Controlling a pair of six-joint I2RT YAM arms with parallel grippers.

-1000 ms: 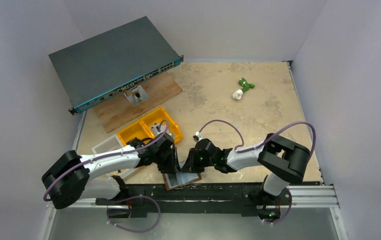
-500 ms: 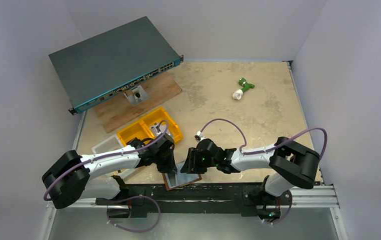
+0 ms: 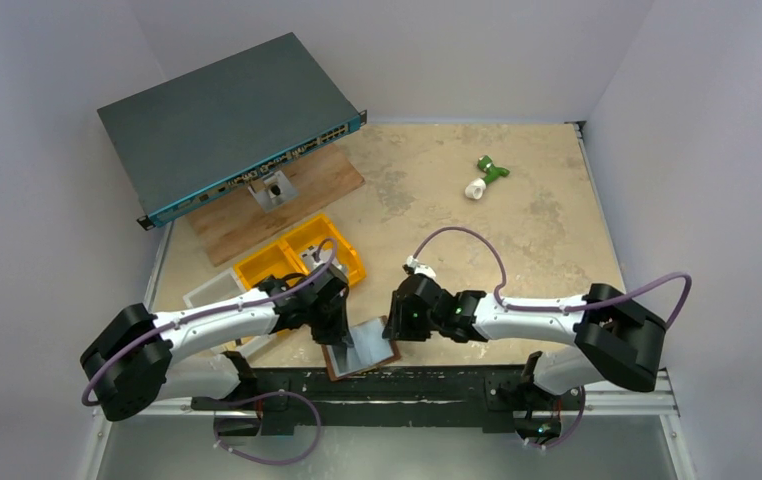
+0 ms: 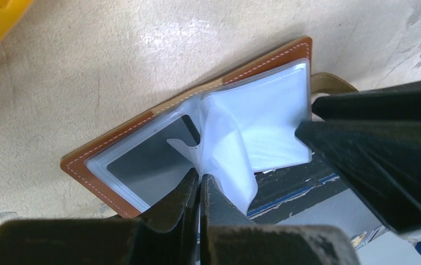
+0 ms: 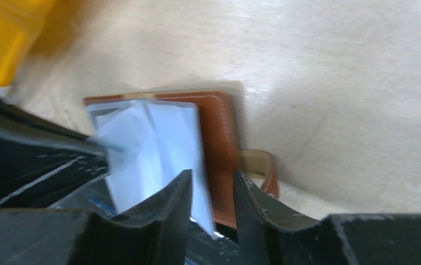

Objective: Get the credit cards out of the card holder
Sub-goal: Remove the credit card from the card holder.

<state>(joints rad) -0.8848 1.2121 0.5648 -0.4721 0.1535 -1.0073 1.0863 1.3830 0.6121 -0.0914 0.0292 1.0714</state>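
Note:
My left gripper is to lay the pale sleeve leaf flat over the pale sheet [image 4: 274,118] first, because the leaf stands bent over the grey card's black edge [image 4: 193,131].
The brown card holder [image 3: 385,356] lies open at the table's near edge, between both grippers. In the left wrist view its leather [image 4: 81,165] frames clear sleeves. A grey card [image 4: 142,165] shows in the left sleeve and a pale grey-blue sheet [image 4: 269,121] in the right one. My left gripper [image 4: 200,179] is shut on a pale bent sleeve leaf [image 4: 225,149] standing up from the fold. My right gripper [image 5: 212,185] is open, its fingers astride the holder's right edge [image 5: 219,127], next to the snap tab [image 5: 261,165]. That view is blurred.
A yellow bin [image 3: 302,260] and a white tray [image 3: 212,290] sit just behind the left arm. A network switch [image 3: 227,120] rests on a wooden board [image 3: 267,205] at the back left. A green and white object [image 3: 487,175] lies far right. The black rail [image 3: 437,380] borders the holder.
The right arm's elbow has swung out to the right and its gripper has drawn back slightly from the holder. The left gripper keeps its grip on the leaf.

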